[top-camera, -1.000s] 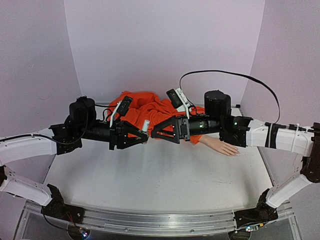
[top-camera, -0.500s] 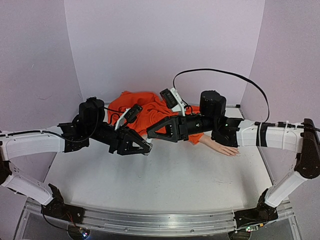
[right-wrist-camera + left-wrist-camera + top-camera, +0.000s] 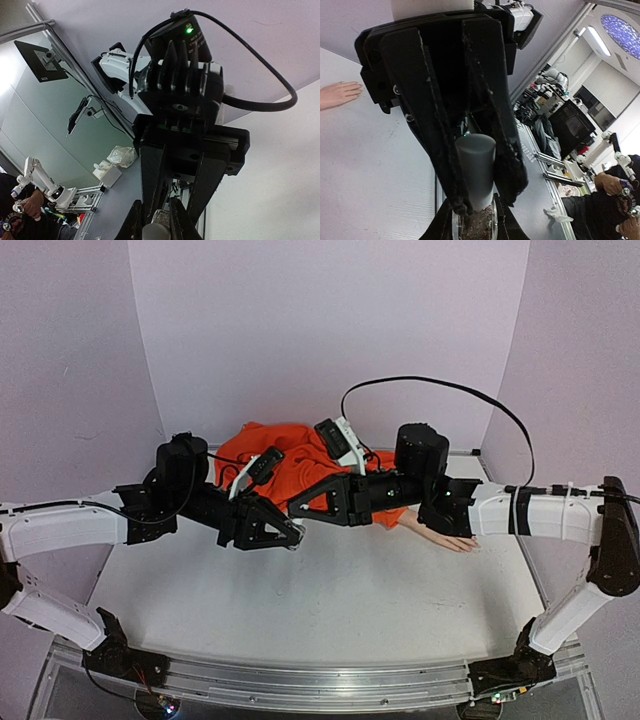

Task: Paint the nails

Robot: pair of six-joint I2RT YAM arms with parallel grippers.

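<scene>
The cap is on the bottle [image 3: 478,207] and my left gripper is turned far over, so next my right gripper needs to keep hold of the cap [image 3: 476,167] while my left gripper turns back.
A small clear bottle [image 3: 475,226] with a white cap [image 3: 476,167] hangs in the air between the two arms. My left gripper [image 3: 474,220] is shut on the bottle's glass body. My right gripper [image 3: 156,223] comes from the opposite side and is shut on the cap [image 3: 156,232]. In the top view the two grippers [image 3: 293,536] [image 3: 297,510] meet tip to tip above the table's middle and hide the bottle. The pale mannequin hand [image 3: 452,538] lies flat at the right, coming out of the orange sleeve [image 3: 300,462]. Its nails are too small to make out.
The crumpled orange sleeve is bunched against the back wall behind both grippers. The right arm's forearm [image 3: 530,510] passes just above the mannequin hand [image 3: 337,94]. A black cable [image 3: 440,390] loops over the right arm. Lilac walls close in the table [image 3: 330,610] on three sides.
The right gripper has moved left to the bottle and closed its jaws on the cap. The left gripper has tipped downward with the bottle and shifted slightly right.
</scene>
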